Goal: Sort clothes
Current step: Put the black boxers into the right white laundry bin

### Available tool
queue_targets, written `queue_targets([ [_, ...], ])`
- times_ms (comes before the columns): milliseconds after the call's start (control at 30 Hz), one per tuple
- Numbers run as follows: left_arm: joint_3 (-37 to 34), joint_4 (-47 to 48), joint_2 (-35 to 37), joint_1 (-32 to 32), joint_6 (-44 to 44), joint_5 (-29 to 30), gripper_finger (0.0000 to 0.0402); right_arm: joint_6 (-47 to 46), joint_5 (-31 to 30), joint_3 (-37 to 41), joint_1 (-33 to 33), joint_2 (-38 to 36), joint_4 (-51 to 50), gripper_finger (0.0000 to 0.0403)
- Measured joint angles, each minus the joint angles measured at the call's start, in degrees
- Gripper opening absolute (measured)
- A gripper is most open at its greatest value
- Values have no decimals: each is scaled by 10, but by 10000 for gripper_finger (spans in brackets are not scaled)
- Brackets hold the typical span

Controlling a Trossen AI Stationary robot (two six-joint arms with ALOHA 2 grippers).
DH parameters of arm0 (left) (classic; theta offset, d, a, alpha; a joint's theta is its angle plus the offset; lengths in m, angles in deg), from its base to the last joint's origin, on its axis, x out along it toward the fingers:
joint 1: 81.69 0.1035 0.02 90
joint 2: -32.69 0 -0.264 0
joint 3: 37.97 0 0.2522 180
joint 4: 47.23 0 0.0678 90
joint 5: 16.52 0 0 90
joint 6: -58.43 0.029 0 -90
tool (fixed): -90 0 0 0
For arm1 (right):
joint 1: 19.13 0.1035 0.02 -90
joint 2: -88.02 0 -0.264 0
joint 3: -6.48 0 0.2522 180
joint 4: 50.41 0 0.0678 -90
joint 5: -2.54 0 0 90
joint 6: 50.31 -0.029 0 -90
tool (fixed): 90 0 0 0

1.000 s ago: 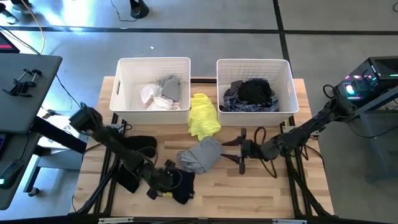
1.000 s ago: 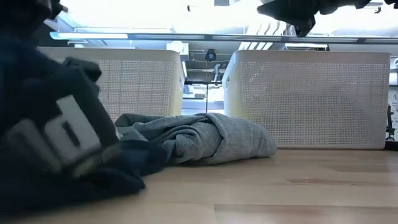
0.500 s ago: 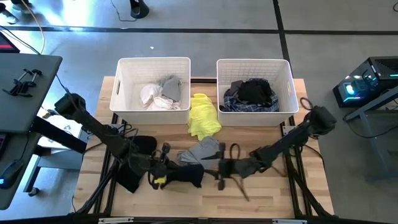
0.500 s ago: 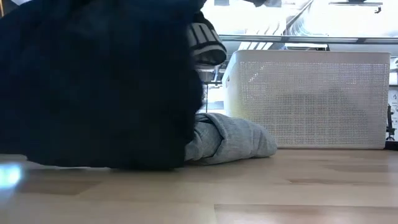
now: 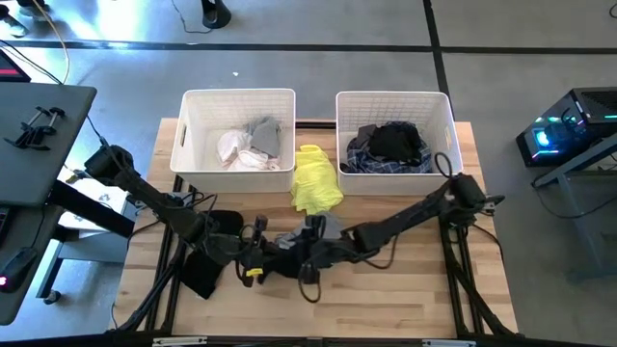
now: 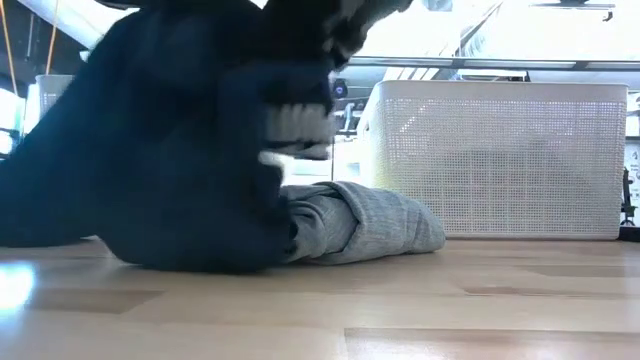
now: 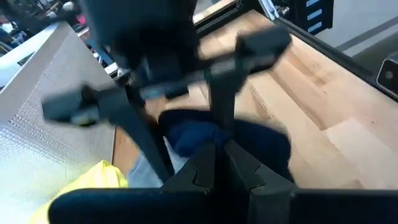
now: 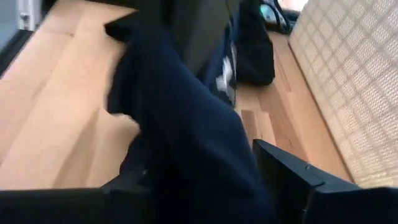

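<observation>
More black garments (image 5: pixel 201 275) lie by my left gripper's arm, far from my right gripper, so next my left gripper should leave the navy garment to my right gripper and get another one to carry to the right bin itself.
A dark navy garment (image 5: pixel 280 262) with white print hangs between my two grippers at the table's near middle. In the low view (image 6: pixel 180 160) it fills the left half. My left gripper (image 5: pixel 253 258) is shut on it. My right gripper (image 5: pixel 301 258) is open, with one finger on either side of the garment (image 8: pixel 180 112). A grey garment (image 5: pixel 320 231) lies on the table just behind it. A yellow garment (image 5: pixel 313 178) lies between the two bins. More black garments (image 5: pixel 207 275) lie at the near left. My left gripper pinches the navy garment (image 7: pixel 186 134) between its two fingers, coming level from the table's left. Its own fingertips (image 7: pixel 205 169) hide the exact spot. The garment hangs below the hold, and its lower part (image 6: pixel 200 250) rests on the table. My right gripper has the garment filling the gap between its open fingers (image 8: pixel 292 180); whether they touch it, I cannot tell.
A white bin (image 5: pixel 193 125) at the far left holds white and grey garments. A white bin (image 5: pixel 448 125) at the far right holds black and blue plaid garments. Bare wood (image 5: pixel 415 289) lies at the near right.
My left gripper has gone up and toward the far edge with the navy garment, which now hangs with only its lower part on the table. My right gripper has come toward the table's left, from beside the grey garment to the navy one, and now straddles it.
</observation>
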Motion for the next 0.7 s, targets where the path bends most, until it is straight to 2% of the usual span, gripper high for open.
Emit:
queue_targets([
  [100, 0, -3, 0, -1, 0, 0, 3, -10, 2, -6, -6, 16, -1, 153],
  [300, 0, -15, 0, -1, -34, 11, 16, -21, -22, -6, -4, 10, -3, 18],
  [500, 2, -22, 14, -5, -62, 21, 81, -38, -91, -6, 11, -42, -80, 17],
  [600, 2, -19, 31, -8, -83, 82, 116, -35, -164, -6, 26, -91, -129, 5],
  [700, 2, 13, 49, -8, -96, 142, 139, -26, -262, -6, 42, -151, -170, 9],
])
